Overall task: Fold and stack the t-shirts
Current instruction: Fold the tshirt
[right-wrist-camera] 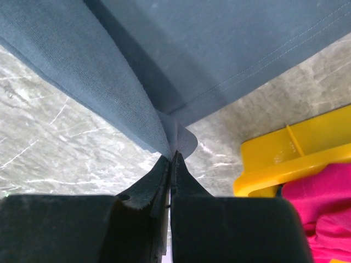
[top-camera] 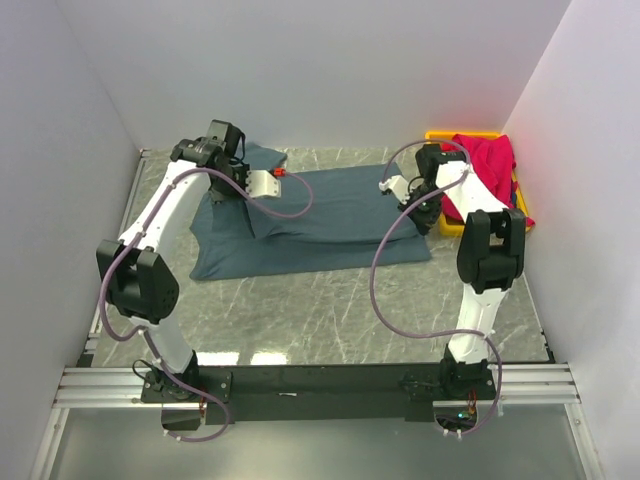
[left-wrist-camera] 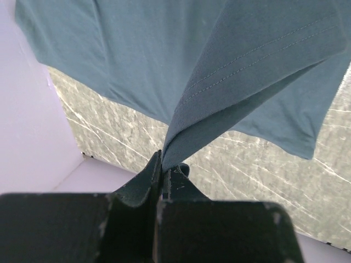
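The pinched fold (left-wrist-camera: 230, 87) is already in over the shirt's flat body (top-camera: 262, 228), so the robot's left gripper should go on laying it down until it rests there, and then let go.
The dark blue-grey t-shirt (top-camera: 330, 215) lies spread across the far half of the marble table, with its left part bunched and lifted. My left gripper (top-camera: 240, 198) is shut on a pinched fold of that shirt (left-wrist-camera: 137, 66), and the cloth rises from the closed fingertips of this gripper (left-wrist-camera: 163, 159). My right gripper (top-camera: 426, 216) is shut on the shirt's right edge (right-wrist-camera: 219, 44); a small flap of cloth sticks out past this gripper's tips (right-wrist-camera: 171, 156). The crimson red t-shirt (top-camera: 490, 165) lies crumpled in the yellow bin and shows at the right wrist view's corner (right-wrist-camera: 323, 197).
The yellow plastic bin (top-camera: 440, 136) stands at the far right corner, close to my right gripper; its rim (right-wrist-camera: 279, 164) is just right of the fingers. White walls enclose the table on the left, back and right. Bare marble table (top-camera: 330, 310) lies in front of the shirt.
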You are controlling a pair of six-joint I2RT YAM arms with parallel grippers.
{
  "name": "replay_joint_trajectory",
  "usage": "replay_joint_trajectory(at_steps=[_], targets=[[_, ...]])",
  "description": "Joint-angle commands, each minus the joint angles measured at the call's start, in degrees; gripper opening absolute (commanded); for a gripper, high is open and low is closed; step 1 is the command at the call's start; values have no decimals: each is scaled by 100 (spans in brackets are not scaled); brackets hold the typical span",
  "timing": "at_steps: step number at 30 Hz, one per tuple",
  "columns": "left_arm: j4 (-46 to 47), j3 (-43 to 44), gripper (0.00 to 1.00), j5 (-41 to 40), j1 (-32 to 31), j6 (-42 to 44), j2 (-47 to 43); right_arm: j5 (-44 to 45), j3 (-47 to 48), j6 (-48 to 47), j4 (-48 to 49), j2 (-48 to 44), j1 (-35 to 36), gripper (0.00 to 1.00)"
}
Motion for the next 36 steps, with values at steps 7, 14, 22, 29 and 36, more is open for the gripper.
replay_joint_trajectory(at_steps=[7, 14, 22, 29, 36], targets=[[281, 77, 1, 187, 102, 166, 136, 47, 590, 62, -138, 312, -73, 0], [439, 50, 1, 231, 190, 140, 259, 47, 722, 106, -147, 479, -73, 0], [694, 94, 2, 327, 357, -97, 627, 56, 1170, 430, -130, 725, -91, 28], [748, 1358, 41, 765, 972, -1536, 1594, -190, 1636, 1002, -332, 831, -231, 66], [518, 996, 55, 1811, 2087, -3454, 1246, -1051, 1540, 1836, -850, 664, -495, 65]])
